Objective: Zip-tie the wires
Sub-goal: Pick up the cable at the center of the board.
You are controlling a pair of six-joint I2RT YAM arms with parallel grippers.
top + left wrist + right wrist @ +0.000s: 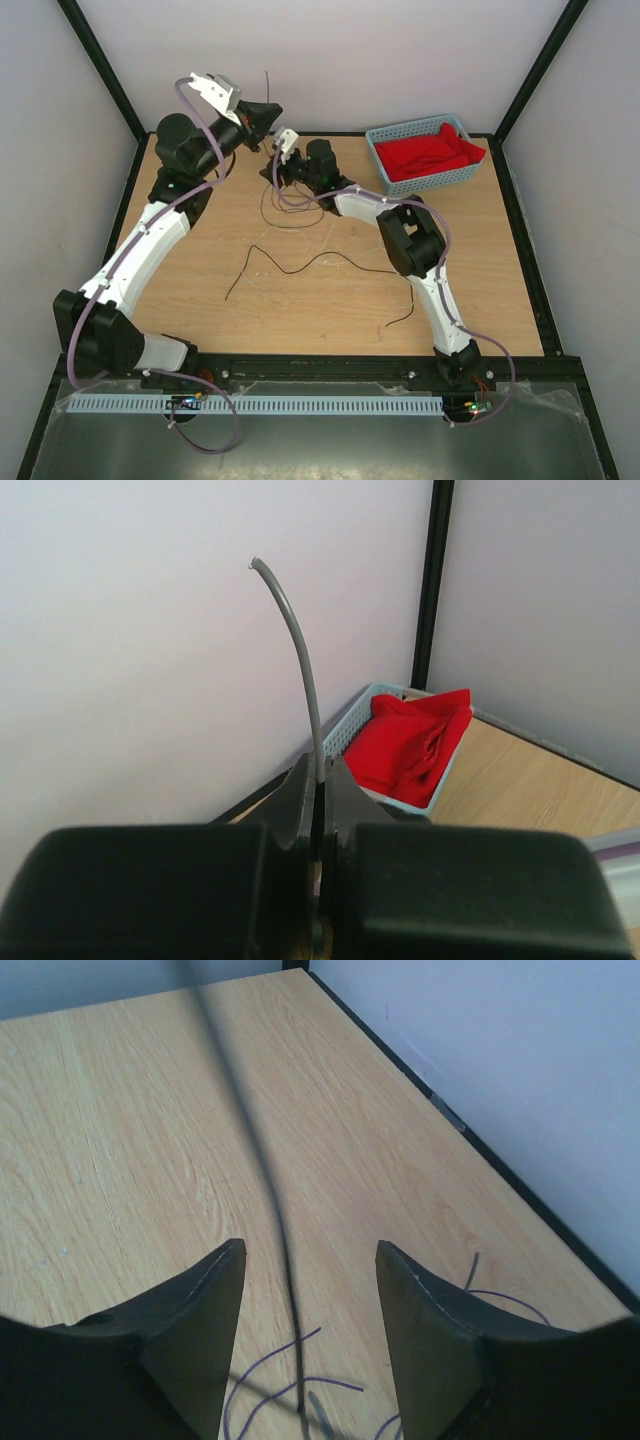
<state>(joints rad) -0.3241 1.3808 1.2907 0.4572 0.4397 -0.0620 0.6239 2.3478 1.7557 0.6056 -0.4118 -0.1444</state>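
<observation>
The grey-dark wire hangs from my left gripper above the looped wires (297, 227). My right gripper should pinch the grey-dark wire's hanging length (288, 1265) and stretch it out before laying it down.
My left gripper (268, 112) is raised near the back middle of the table and is shut on a thin grey-dark wire (300, 660). The wire's free end curves up above the jaws (267, 85). My right gripper (270, 172) is just below it, low over the table and open. A dark blurred wire (262, 1160) runs between its fingers (200, 1310) without being pinched. More wires lie looped on the wood (300, 262) and under the right gripper (280, 1385). I cannot make out the zip tie.
A blue basket (378, 140) holding red cloth (430, 155) stands at the back right and also shows in the left wrist view (355, 720). The end of a long black wire (402, 317) lies by the right arm. The black table frame (520, 1195) and back wall are close.
</observation>
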